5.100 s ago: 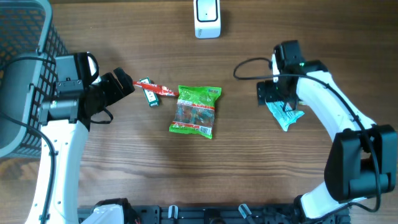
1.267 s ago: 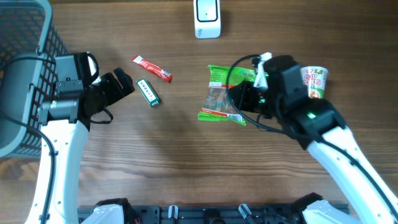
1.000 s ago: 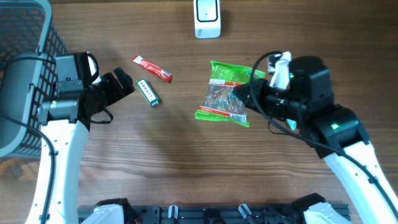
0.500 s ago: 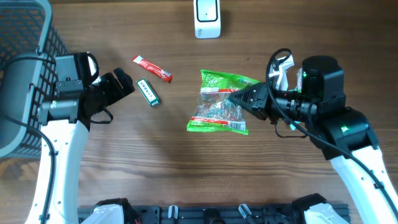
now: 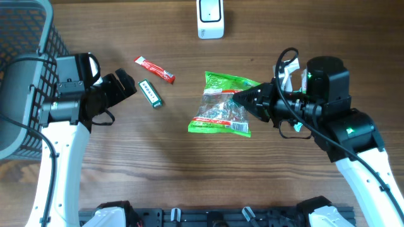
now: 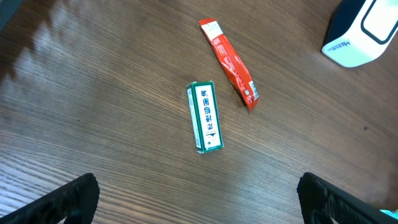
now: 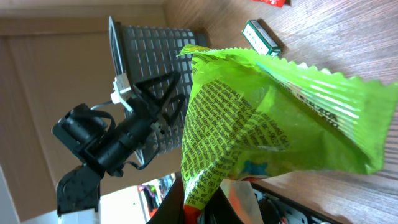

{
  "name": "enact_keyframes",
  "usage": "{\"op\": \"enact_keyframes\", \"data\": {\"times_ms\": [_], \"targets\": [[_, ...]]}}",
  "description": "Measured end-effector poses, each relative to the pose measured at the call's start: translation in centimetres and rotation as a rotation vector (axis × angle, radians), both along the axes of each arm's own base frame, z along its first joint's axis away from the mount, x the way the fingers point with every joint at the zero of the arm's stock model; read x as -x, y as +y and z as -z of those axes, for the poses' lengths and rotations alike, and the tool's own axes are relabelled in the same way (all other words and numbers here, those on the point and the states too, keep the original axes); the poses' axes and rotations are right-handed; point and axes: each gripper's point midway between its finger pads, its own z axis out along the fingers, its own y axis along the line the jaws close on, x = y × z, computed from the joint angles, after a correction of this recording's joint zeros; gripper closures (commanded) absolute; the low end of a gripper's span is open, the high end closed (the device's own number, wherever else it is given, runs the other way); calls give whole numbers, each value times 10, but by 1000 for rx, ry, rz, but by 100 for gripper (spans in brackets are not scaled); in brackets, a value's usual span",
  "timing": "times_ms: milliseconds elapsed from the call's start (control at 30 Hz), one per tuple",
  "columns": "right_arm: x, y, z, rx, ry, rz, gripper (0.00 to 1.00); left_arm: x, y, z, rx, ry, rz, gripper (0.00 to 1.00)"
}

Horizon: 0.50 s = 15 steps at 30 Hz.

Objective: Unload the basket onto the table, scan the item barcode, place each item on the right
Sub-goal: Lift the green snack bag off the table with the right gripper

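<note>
Next, I carry the bag over in my right gripper and tilt the green snack bag's barcode [image 5: 239, 127], which faces up and away, toward the white scanner [image 5: 210, 19].
My right gripper [image 5: 245, 102] is shut on the right edge of a green snack bag [image 5: 221, 107], holding it above the middle of the table with a white label strip along its near edge. In the right wrist view the bag [image 7: 267, 112] fills much of the middle and right of the frame, pinched between the dark fingers of that gripper [image 7: 202, 208]. The white scanner [image 5: 210, 17] stands at the far edge, apart from the bag; it also shows at the top right of the left wrist view [image 6: 367, 31]. My left gripper [image 5: 123, 85] rests at the left, open with nothing in it [image 6: 199, 193].
A small green pack [image 5: 150, 93] and a red stick packet [image 5: 154, 69] lie just right of the left gripper, the pack [image 6: 205, 117] and the stick [image 6: 229, 62] both in its wrist view. A dark mesh basket [image 5: 22, 69] stands at the far left.
The right arm picked the bag up off the table and, over the last second, carried it slightly left and toward the near side. The left arm has not moved.
</note>
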Motion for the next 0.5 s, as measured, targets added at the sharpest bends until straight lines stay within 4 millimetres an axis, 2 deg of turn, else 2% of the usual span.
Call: {"op": "enact_keyframes", "data": {"times_ms": [133,267,367,500], "targets": [[-7,-5,4,61,-68,11,96,0,0,0,0,0,0,0],[-18,-10,17,238,-230,2,96,0,0,0,0,0,0,0],[-23,-5,33,361,-333,-79,96,0,0,0,0,0,0,0],[-24,-2,60,445,-337,-167,96,0,0,0,0,0,0,0]]}}
